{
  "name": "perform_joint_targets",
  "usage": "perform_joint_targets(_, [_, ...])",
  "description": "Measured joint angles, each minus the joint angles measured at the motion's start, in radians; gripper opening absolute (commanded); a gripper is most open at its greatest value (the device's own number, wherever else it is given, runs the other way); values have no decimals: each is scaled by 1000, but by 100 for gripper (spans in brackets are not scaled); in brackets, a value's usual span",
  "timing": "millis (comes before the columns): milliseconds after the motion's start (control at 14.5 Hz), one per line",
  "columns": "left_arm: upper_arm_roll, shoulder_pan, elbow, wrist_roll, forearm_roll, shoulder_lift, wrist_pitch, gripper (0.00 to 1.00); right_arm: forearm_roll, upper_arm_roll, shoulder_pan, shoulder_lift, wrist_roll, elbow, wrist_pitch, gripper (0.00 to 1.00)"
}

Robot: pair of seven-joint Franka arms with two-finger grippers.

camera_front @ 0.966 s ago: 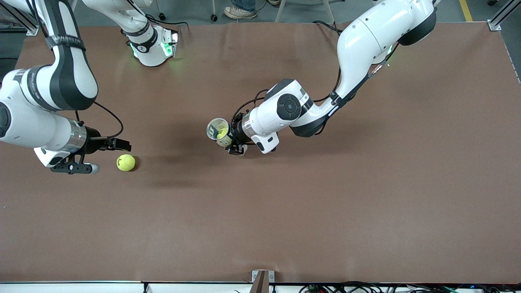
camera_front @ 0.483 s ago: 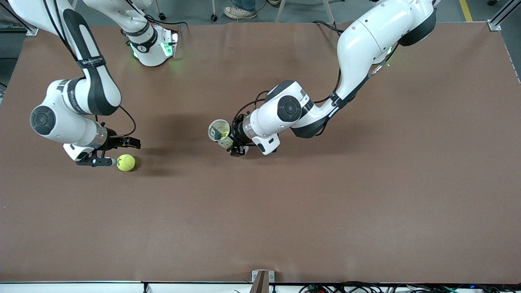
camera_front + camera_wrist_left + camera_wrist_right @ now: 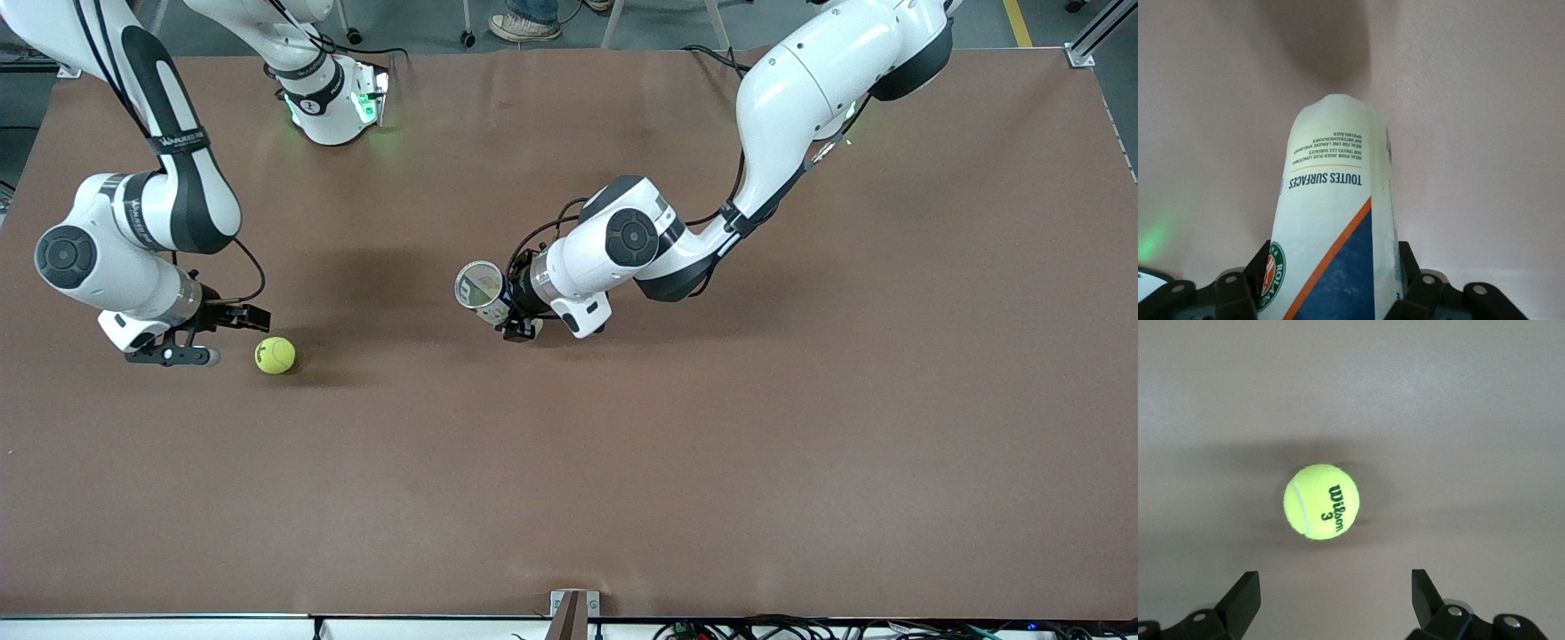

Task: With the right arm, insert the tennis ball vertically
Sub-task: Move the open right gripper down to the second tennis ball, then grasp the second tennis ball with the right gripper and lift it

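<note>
My right gripper will next move down to the tennis ball (image 3: 276,356) and close around it, because the ball still lies on the table and the gripper is open and empty.
A yellow tennis ball (image 3: 275,355) (image 3: 1321,501) with black print lies on the brown table toward the right arm's end. My right gripper (image 3: 233,336) (image 3: 1336,593) hangs low beside the ball, a short gap away. It is open, with nothing between its fingers. My left gripper (image 3: 513,313) (image 3: 1335,267) is over the middle of the table, shut on a white, blue and orange ball tube (image 3: 480,289) (image 3: 1335,220). The tube's open mouth faces up toward the front camera. What is inside the tube does not show clearly.
Bare brown table (image 3: 622,462) lies all round the ball and the tube. The end of a third white arm with green lights reaches in over the table's edge farthest from the front camera.
My right gripper came down close to the ball, then drew back a little toward the right arm's end. The ball has stayed put. The left arm held the tube almost still.
</note>
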Motion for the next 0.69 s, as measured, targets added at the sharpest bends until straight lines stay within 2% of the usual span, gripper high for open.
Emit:
perform_joint_targets(345, [0,0,0,-1,0,0,0,71,0,8,2,72,0,9,80,100])
perform_joint_targets(690, [0,-1,0,-2,0,0,0,71,0,10,2,138,0,79,86,100])
